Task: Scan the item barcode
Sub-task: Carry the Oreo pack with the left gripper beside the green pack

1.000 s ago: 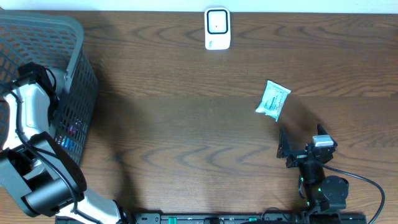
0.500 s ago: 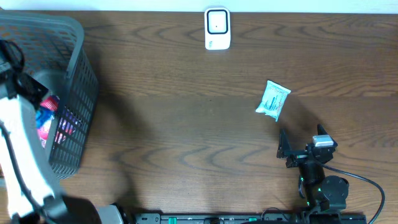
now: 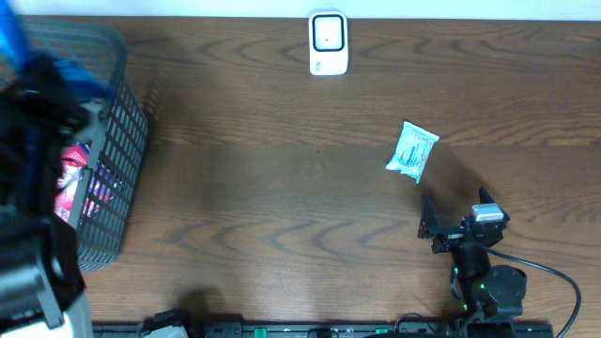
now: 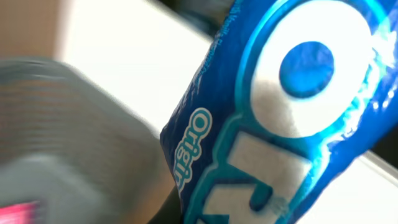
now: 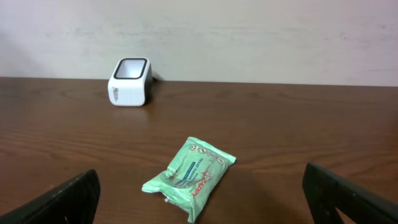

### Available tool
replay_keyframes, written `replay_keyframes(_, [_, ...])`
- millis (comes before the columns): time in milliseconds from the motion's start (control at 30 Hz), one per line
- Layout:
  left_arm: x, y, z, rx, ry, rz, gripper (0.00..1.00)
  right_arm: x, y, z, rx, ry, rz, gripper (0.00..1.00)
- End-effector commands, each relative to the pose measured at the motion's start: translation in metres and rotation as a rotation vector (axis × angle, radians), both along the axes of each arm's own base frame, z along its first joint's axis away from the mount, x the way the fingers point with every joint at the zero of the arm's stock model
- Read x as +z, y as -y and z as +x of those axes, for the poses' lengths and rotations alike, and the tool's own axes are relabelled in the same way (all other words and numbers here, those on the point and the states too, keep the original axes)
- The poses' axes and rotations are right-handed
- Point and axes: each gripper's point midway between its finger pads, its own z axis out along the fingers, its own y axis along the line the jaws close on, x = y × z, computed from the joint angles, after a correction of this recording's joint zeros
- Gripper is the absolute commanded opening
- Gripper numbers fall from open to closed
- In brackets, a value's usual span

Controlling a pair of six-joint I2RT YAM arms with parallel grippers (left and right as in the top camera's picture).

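Observation:
The blue Oreo packet (image 3: 83, 81) is above the basket and the space (image 3: 362, 141) beside the green tissue packet is empty, so my left gripper should go there next and let go of the Oreo packet.
A blue Oreo packet (image 4: 292, 106) fills the left wrist view, close to the lens, and my left gripper is shut on it. Overhead, that arm is a dark blur high above the basket, with the blue packet (image 3: 11, 33) at the top left corner. The white barcode scanner (image 3: 328, 43) stands at the table's far edge, also seen in the right wrist view as the scanner (image 5: 129, 82). My right gripper (image 3: 457, 213) rests open near the front right, its fingers (image 5: 71, 196) wide apart and empty.
A grey mesh basket (image 3: 117, 131) stands at the left edge with colourful packets (image 3: 75, 178) inside. A green tissue packet (image 3: 412, 150) lies on the table just ahead of the right gripper, the same green packet (image 5: 191, 175) in its wrist view.
The left arm has risen out of the basket toward the overhead camera, carrying the blue packet. The right arm and green packet have not moved.

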Motion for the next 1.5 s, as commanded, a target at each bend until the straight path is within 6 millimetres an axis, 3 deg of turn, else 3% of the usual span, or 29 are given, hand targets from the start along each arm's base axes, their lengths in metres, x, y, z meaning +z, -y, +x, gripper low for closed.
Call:
replay_keyframes(0, [-0.014,0.069,0.017,-0.271,-0.043,-0.05,0.08,0.0,-0.001,0.0,0.002,-0.002,0.014,0.99])
replay_keyframes(167, [-0.061,0.145,0.044,-0.493,-0.187,-0.049,0.07,0.0,-0.001,0.0,0.002,-0.002,0.014,0.99])
replay_keyframes(433, [-0.172,0.241,0.093,-0.626,-0.5,-0.144,0.07,0.0,-0.001,0.0,0.002,-0.002,0.014,0.99])
replay_keyframes(633, [-0.262,0.279,0.114,-0.549,-0.703,-0.184,0.07,0.0,-0.001,0.0,0.002,-0.002,0.014,0.99])
replay_keyframes(833, [-0.331,0.315,0.11,-0.559,-0.84,-0.151,0.07,0.0,-0.001,0.0,0.002,-0.002,0.014,0.99])
replay_keyframes(1100, [-0.367,0.358,0.112,-0.62,-0.823,-0.115,0.08,0.0,-0.001,0.0,0.002,-0.002,0.014,0.99])
replay_keyframes(1167, [-0.372,0.363,0.109,-0.629,-0.83,-0.108,0.17,0.0,-0.001,0.0,0.002,-0.002,0.014,0.99])
replay_keyframes(1233, [-0.375,0.365,0.107,-0.631,-0.836,-0.102,0.17,0.0,-0.001,0.0,0.002,-0.002,0.014,0.99])
replay_keyframes(1333, [-0.376,0.365,0.106,-0.632,-0.84,-0.1,0.37,0.0,-0.001,0.0,0.002,-0.002,0.014,0.99])
replay_keyframes(1467, [-0.375,0.365,0.106,-0.634,-0.839,-0.097,0.43,0.0,-0.001,0.0,0.002,-0.002,0.014,0.99])
